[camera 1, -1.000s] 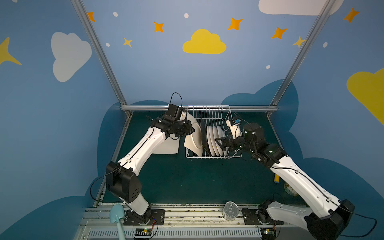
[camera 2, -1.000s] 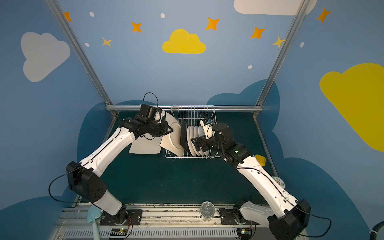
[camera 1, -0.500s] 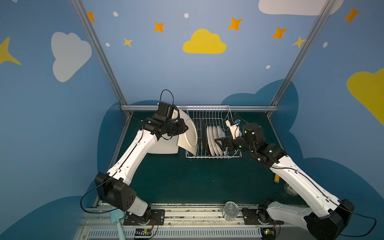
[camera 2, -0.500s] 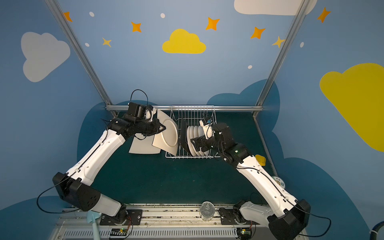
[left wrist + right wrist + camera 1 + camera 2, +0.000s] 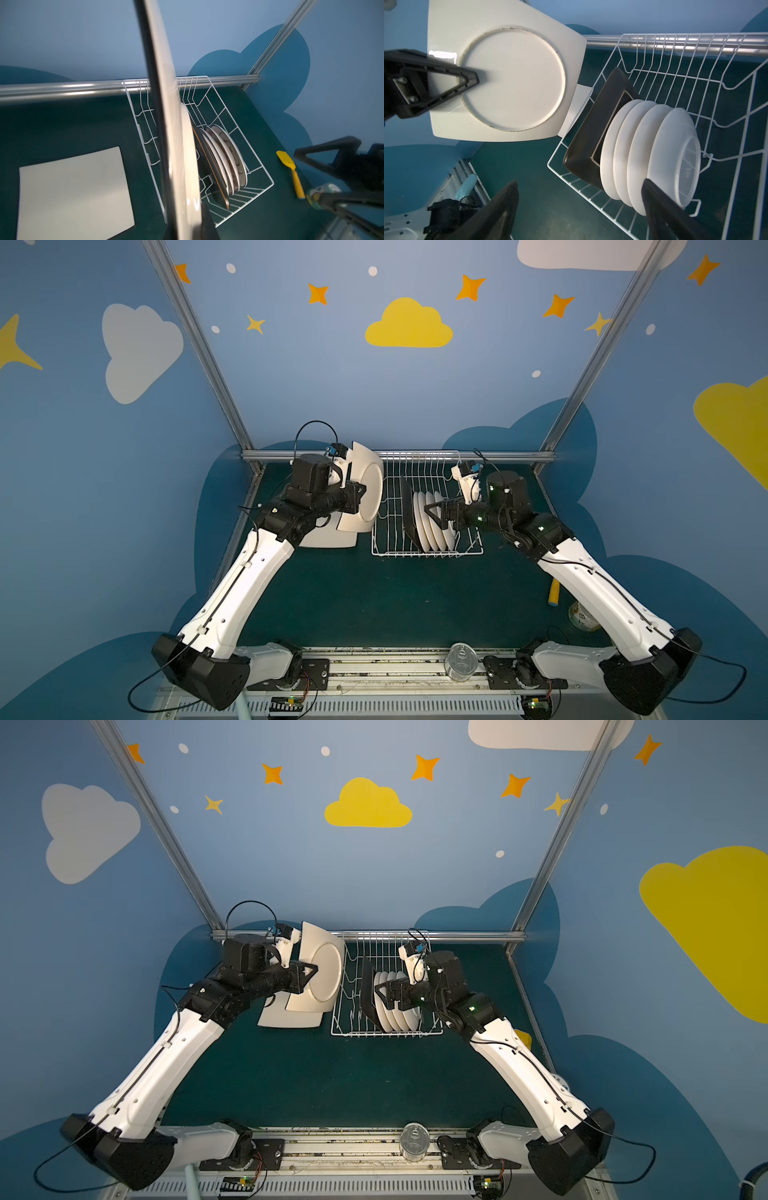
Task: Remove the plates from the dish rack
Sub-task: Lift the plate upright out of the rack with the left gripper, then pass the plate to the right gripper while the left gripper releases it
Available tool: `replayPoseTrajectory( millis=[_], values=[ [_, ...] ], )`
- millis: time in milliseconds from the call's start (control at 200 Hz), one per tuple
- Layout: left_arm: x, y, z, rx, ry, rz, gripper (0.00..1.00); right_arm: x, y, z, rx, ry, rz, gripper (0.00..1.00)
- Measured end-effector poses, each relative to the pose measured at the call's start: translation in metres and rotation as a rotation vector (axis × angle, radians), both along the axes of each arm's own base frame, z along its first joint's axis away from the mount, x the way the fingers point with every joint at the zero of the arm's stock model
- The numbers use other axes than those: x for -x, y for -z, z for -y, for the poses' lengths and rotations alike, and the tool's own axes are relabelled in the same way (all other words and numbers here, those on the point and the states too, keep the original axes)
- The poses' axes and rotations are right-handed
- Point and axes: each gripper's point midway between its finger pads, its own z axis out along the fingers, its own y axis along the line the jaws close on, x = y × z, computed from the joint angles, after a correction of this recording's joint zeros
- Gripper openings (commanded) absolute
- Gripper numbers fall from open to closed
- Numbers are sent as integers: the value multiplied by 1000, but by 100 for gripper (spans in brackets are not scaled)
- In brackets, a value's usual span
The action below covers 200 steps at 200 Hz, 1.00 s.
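Note:
The cream square plate is standing on edge with its bottom side (image 5: pixel 372 489) toward the dish rack. My left gripper should turn the plate face up and hand it to my right gripper (image 5: pixel 436 510).
My left gripper (image 5: pixel 359 493) is shut on a cream square plate (image 5: pixel 368 493), held on edge in the air just left of the dish rack (image 5: pixel 469 549); the plate's underside (image 5: pixel 512 79) faces the right wrist camera. A second cream plate (image 5: pixel 291 1019) lies flat on the table below it. In the white wire rack stand a black square plate (image 5: pixel 591 141) and several round white plates (image 5: pixel 643 149). My right gripper (image 5: pixel 579 182) is open, one finger over the outermost round plates and the other beyond the rack's front rim, holding nothing.
A yellow spatula (image 5: pixel 291 172) and a small jar (image 5: pixel 582 616) lie on the table to the right of the rack. A clear can (image 5: pixel 459 659) stands on the front rail. The back rail (image 5: pixel 399 456) runs right behind the rack.
The left arm has carried the cream plate out of the rack's left end, leftward and a little up, over the flat plate. The right arm has moved up a little.

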Motion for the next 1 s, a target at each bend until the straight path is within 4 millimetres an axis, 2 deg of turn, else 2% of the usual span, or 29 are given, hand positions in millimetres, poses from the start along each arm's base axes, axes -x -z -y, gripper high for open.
replayPoseTrajectory(
  millis=[185,390,501,656,901,1001],
  values=[
    [1,10,1,-133,49,124,3,-6,-3,-4,-95,35,-101,92],
    [1,20,5,-295,132,292,3,-17,-27,0,-216,88,-152,92],
    [7,24,15,-391,214,398,3,-27,-37,8,-288,132,-181,92],
    [14,34,31,-517,324,544,3,-41,-36,14,-356,181,-239,92],
    [23,62,53,-752,452,757,3,-51,-38,4,-409,183,-318,92],
    [26,67,60,-827,482,831,3,-53,-37,1,-421,184,-344,92]
  ],
)
